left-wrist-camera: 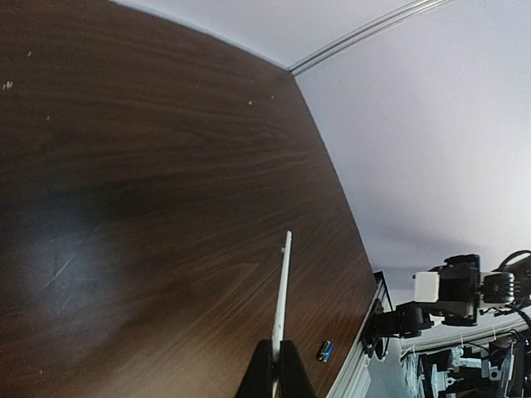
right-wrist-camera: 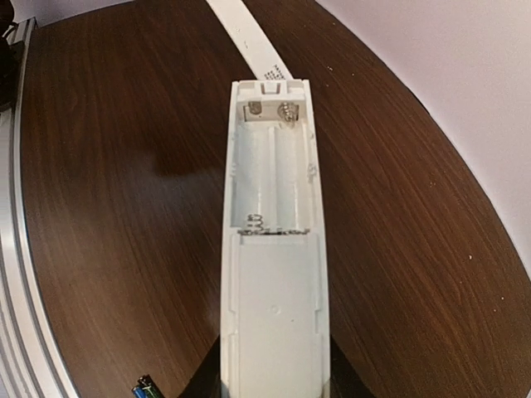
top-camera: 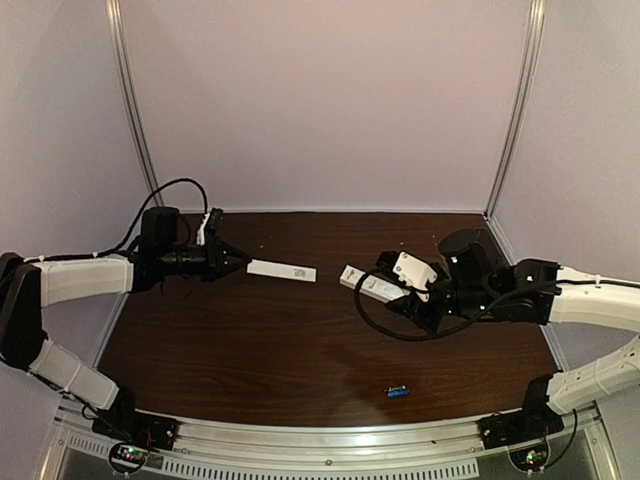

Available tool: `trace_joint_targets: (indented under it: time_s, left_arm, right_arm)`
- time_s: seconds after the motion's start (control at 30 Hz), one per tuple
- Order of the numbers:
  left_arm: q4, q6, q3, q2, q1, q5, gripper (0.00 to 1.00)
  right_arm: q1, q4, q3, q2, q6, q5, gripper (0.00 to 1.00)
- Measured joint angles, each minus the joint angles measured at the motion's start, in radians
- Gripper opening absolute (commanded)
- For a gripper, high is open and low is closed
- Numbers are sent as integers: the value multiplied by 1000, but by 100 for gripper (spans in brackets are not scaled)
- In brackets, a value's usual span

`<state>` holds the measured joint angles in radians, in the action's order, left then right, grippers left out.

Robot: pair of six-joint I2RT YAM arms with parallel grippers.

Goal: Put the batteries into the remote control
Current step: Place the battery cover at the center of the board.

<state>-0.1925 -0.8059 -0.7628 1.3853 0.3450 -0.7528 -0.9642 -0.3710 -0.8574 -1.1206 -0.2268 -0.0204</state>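
My left gripper is holding the cover piece (top-camera: 284, 271) clear of the remote control's open hollow. It should keep lowering the cover piece toward the empty tabletop (top-camera: 282, 313) and let go of it there.
My right gripper (top-camera: 408, 298) is shut on the remote control (top-camera: 372, 284), a white bar held above the table's right half. In the right wrist view the remote control (right-wrist-camera: 274, 290) runs away from the gripper (right-wrist-camera: 274, 369), back side up, and its battery recess (right-wrist-camera: 270, 178) is open and empty with its spring contacts showing. My left gripper (top-camera: 245, 263) is shut on a thin flat white cover strip (top-camera: 282, 270), which the left wrist view shows edge-on as the cover strip (left-wrist-camera: 283, 286) rising from the gripper (left-wrist-camera: 277, 355). The batteries (top-camera: 397, 391) lie together near the front edge, apart from both grippers.
An aluminium rail (top-camera: 330, 440) runs along the table's near edge, just in front of the batteries (left-wrist-camera: 324, 351). Pale walls close in the back and both sides. The cover strip's free end (right-wrist-camera: 249, 37) reaches close to the remote's far end.
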Motion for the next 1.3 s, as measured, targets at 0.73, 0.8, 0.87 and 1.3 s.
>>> trace_joint_targets:
  time_s: [0.73, 0.8, 0.87, 1.3]
  left_arm:
    - [-24, 18, 110, 295, 0, 100, 38]
    - [-16, 21, 111, 314, 0, 107, 49]
    - [-13, 22, 112, 320, 0, 108, 59]
    - [95, 307, 17, -142, 53, 31, 97]
  right_arm:
    - [0, -13, -42, -2, -40, -156, 0]
    - [0, -23, -48, -5, -44, -166, 0]
    - [0, -29, -56, -8, -52, -173, 0]
    - [0, -148, -150, -44, -62, -316, 0]
